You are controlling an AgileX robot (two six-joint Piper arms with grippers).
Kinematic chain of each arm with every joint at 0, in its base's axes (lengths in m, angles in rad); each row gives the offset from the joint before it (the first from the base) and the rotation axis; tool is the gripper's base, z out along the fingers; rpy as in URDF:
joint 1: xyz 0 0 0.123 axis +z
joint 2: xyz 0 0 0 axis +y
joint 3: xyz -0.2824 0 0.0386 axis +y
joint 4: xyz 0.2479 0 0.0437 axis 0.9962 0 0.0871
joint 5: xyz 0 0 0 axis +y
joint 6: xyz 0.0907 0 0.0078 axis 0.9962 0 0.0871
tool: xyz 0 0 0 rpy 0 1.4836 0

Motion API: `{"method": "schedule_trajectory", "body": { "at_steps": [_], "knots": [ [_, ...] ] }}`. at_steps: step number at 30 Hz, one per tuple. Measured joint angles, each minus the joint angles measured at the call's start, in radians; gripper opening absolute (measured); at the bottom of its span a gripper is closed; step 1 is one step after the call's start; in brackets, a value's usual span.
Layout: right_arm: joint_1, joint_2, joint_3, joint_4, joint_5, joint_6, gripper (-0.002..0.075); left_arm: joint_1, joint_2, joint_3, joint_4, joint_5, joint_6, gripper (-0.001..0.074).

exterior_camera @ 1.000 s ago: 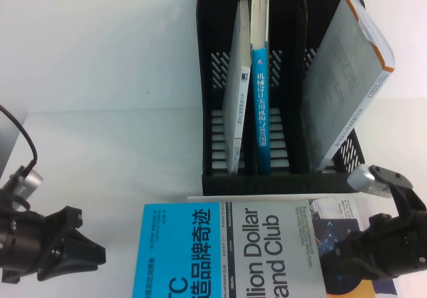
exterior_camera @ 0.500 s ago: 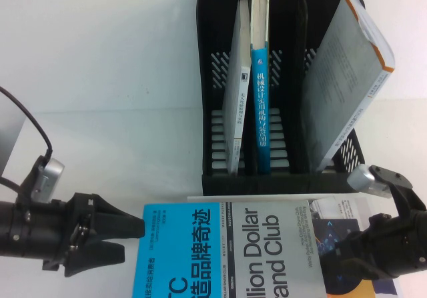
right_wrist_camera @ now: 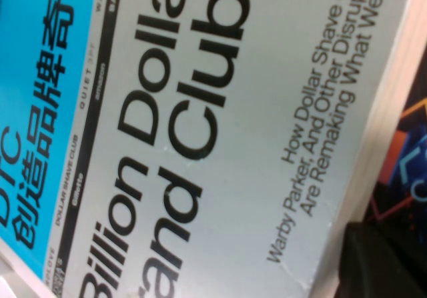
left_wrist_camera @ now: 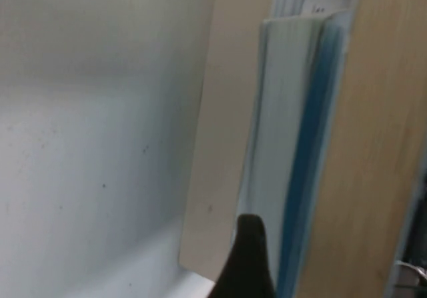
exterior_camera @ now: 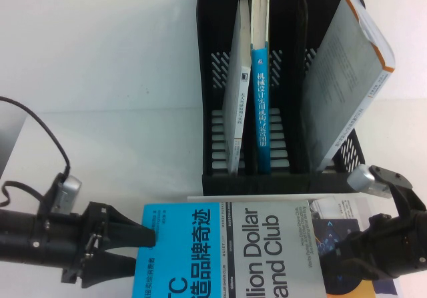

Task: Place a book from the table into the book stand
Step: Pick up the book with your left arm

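The dark navy cover (exterior_camera: 337, 233) sticks out separately, so the blue and grey book (exterior_camera: 230, 251) should slide off alone when I pull it, leaving the dark navy book behind.
The book (exterior_camera: 233, 245), blue and grey with "Billion Dollar Brand Club", lies flat on top of other books at the near edge of the white table, in front of the black book stand (exterior_camera: 283, 18). My left gripper (exterior_camera: 141, 251) is open, its fingers on either side of the book's left edge. In the left wrist view one black finger (left_wrist_camera: 248, 261) lies beside the book's page block (left_wrist_camera: 373, 145). My right gripper (exterior_camera: 333, 261) is closed at the book's right edge. The right wrist view shows the fingertips beside the book's right edge, off its cover (right_wrist_camera: 220, 131).
The stand holds a thin white book (exterior_camera: 237, 85), a tall blue-spined book (exterior_camera: 260, 98) and a leaning grey book (exterior_camera: 347, 78). A dark navy book (exterior_camera: 340, 215) lies under the task book's right side. A cable (exterior_camera: 40, 131) trails from the left arm.
My left arm has moved right along the table's near edge until its open fingers reached the book's left edge. The right arm and the book have not moved.
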Motion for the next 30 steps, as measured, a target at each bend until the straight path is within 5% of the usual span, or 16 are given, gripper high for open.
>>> {"method": "schedule_trajectory", "body": {
  "at_steps": [11, 17, 23, 25, 30],
  "knots": [
    [0.0, 0.0, 0.0, 0.0, 0.002, 0.0, -0.0003, -0.133, 0.129, -0.005, -0.075, 0.002, 0.09, 0.0552],
    [0.0, 0.0, 0.0, -0.002, 0.0, 0.0, -0.0003, -0.132, 0.129, -0.01, -0.061, 0.019, 0.102, 0.0379],
    [0.0, 0.0, -0.002, -0.015, -0.001, 0.0, -0.0003, -0.131, 0.116, -0.043, 0.005, 0.029, 0.086, 0.0349],
    [0.0, 0.0, -0.002, -0.017, -0.001, 0.0, -0.0003, -0.131, 0.084, -0.062, 0.04, 0.041, 0.076, 0.0194],
    [0.0, 0.0, -0.004, -0.024, -0.003, 0.0, -0.0003, -0.131, -0.037, -0.111, 0.123, 0.032, -0.009, 0.0188]
  ]
}}
